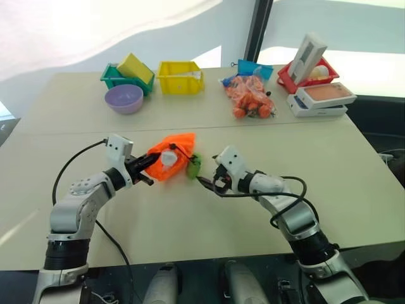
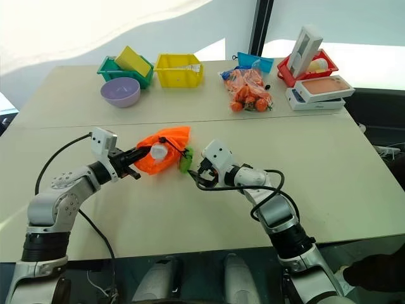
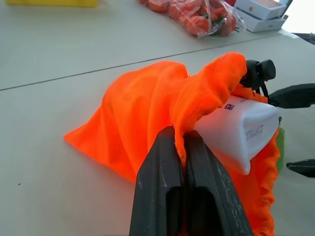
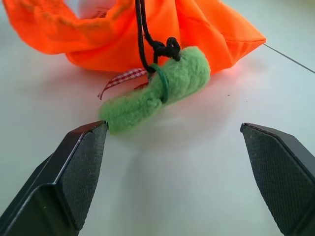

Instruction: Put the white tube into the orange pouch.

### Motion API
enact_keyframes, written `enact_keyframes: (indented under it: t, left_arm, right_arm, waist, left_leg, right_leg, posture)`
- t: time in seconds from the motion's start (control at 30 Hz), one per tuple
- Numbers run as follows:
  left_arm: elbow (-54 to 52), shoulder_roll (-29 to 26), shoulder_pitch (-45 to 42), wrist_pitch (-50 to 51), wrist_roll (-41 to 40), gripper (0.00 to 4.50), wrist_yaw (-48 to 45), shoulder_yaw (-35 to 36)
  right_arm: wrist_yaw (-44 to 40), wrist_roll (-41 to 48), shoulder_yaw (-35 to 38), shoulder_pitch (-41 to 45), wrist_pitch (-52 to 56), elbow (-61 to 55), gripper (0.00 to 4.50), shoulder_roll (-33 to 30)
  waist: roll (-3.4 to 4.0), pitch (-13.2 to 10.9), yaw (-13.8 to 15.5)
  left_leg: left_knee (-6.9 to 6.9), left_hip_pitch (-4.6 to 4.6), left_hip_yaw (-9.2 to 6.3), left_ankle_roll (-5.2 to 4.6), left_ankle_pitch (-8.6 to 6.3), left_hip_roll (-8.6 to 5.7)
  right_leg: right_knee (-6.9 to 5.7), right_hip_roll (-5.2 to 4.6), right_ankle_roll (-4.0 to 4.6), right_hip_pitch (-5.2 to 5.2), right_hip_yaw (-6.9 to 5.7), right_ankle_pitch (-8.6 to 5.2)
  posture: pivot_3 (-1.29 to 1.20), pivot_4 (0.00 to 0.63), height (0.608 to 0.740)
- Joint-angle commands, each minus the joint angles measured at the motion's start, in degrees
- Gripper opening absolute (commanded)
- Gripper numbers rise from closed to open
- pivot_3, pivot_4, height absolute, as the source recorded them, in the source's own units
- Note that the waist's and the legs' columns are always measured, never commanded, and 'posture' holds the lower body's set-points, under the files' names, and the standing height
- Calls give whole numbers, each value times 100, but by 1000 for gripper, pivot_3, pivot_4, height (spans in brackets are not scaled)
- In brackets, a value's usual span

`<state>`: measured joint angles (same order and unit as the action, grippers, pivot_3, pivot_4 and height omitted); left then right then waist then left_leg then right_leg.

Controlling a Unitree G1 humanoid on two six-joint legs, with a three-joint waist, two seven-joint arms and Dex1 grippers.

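Note:
I expect the orange pouch's opening (image 1: 168, 158) to gather closed over the white tube when I pull the cord, because the dark cord (image 1: 183, 151) runs from the pouch's ruffled rim.
The orange pouch (image 1: 177, 147) lies mid-table, its mouth turned toward my right arm. My left gripper (image 1: 152, 161) is shut on a fold of the pouch's rim (image 3: 206, 93), holding it up. The white tube (image 3: 236, 132) sits in the open mouth with its flat end sticking out; its cap is hidden. A dark cord (image 4: 140, 34) runs from the pouch to a green ring around a fuzzy green tag (image 4: 157, 93) lying on the table. My right gripper (image 4: 174, 132) is open just short of that tag, with nothing between its fingers.
Along the far edge stand a purple bowl (image 1: 124, 98), a green bin (image 1: 112, 78) holding a yellow block, a yellow bin (image 1: 180, 77), a clear bag of orange items (image 1: 250, 95), a red tray (image 1: 286, 77) and stacked white boxes (image 1: 319, 99).

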<state>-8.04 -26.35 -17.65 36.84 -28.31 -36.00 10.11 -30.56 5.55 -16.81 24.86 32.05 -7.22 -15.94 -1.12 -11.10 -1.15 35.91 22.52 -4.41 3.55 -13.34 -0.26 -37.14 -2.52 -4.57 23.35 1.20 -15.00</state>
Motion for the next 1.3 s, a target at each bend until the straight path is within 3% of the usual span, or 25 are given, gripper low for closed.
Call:
enact_keyframes:
  t: [0.03,0.1,0.17,0.2,0.27,0.4,0.5,0.83,1.07,1.3]
  left_arm:
    - [-132,24,-6,-87,-132,0,-15,69]
    - [-135,57,-5,-51,-197,269,-33,106]
    - [-153,51,12,-23,-244,917,-21,132]
    - [-167,44,24,-12,-285,1384,-31,149]
    - [-188,30,34,-28,-305,2370,1,181]
    - [-175,25,-23,-44,-425,4435,67,326]
    - [-209,-6,-53,-1,-552,4500,19,412]
    - [-342,-224,-211,207,-987,4500,-299,285]
    - [-416,-505,-551,471,-1345,4500,-974,67]
    - [33,-729,-1316,-21,-648,4500,-1718,-864]
  right_arm:
    - [17,46,-1,114,-110,7,4475,210]
    - [52,96,66,140,-41,81,4498,352]
    - [166,128,162,206,110,232,4500,502]
    - [231,129,207,241,183,318,4245,559]
    - [317,105,266,281,293,436,3652,613]
    - [366,104,360,247,409,380,1581,575]
    - [361,164,551,113,546,114,31,412]
    - [-58,778,1591,-347,707,-1204,31,-611]
    - [-199,950,1615,-339,693,-1450,31,-845]
    - [-286,993,1553,-264,636,-1450,31,-946]
  waist:
    - [0,0,4]
    - [0,0,5]
    - [0,0,5]
    - [0,0,5]
    - [0,0,5]
    - [0,0,7]
    - [0,0,11]
    - [0,0,5]
    - [-1,-1,4]
    - [-2,-2,36]
  left_leg:
    - [0,0,-1,0,0,0]
    - [0,0,-1,0,0,0]
    - [0,0,-1,0,0,0]
    - [1,0,-1,0,0,0]
    - [1,0,-1,0,0,0]
    - [0,1,-1,0,0,0]
    - [0,1,-1,0,0,0]
    - [1,3,0,0,0,-1]
    - [-3,1,1,0,0,-1]
    - [1,5,1,0,0,-5]
  right_leg:
    - [0,0,-1,0,0,1]
    - [0,0,-1,0,0,1]
    - [0,-2,-1,-1,0,1]
    - [0,-2,-1,-1,0,1]
    - [0,-1,0,-1,0,1]
    - [1,-2,-1,0,0,1]
    - [0,-2,-1,0,0,1]
    - [2,0,1,0,0,-1]
    - [3,2,15,0,0,-10]
    - [5,1,16,-1,0,-11]
  posture:
    - [0,150,740]
    - [0,150,740]
    - [0,150,740]
    - [0,150,740]
    - [0,150,740]
    - [0,150,740]
    - [0,150,740]
    - [0,150,740]
    - [0,150,740]
    - [0,150,740]
